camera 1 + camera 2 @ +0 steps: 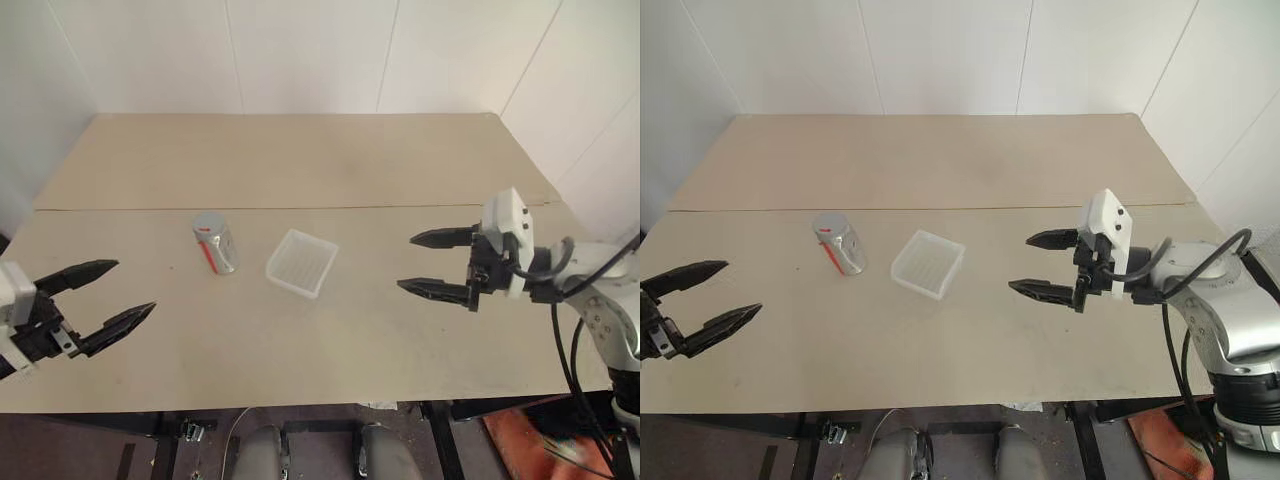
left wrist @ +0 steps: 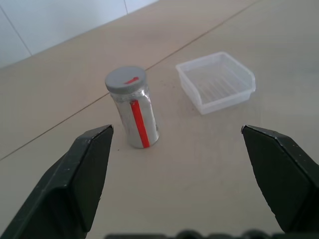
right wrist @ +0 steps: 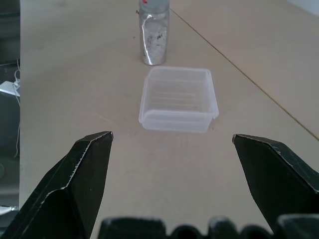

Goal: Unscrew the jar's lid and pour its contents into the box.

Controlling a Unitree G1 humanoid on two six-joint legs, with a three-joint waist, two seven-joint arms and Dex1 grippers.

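My left gripper continues to go toward the jar, fingers open, and closes just below the grey lid (image 1: 213, 238), with the jar upright (image 1: 220, 256) and clear of the box.
The jar (image 1: 215, 243) stands upright on the table, left of centre, with a red stripe down its side and the grey lid (image 2: 125, 79) screwed on top. Just to its right lies the box (image 1: 302, 262), a clear ribbed tray with nothing visible in it. The contents cannot be made out through the jar wall. My left gripper (image 1: 105, 297) hovers open near the table's front left, well short of the jar. My right gripper (image 1: 430, 263) hangs open to the right of the box, pointing toward it, nothing between its fingers.
A seam (image 1: 300, 208) runs across the beige table behind the jar and box. White walls close the far side and both flanks. The table's front edge (image 1: 300, 405) lies in front of both grippers.
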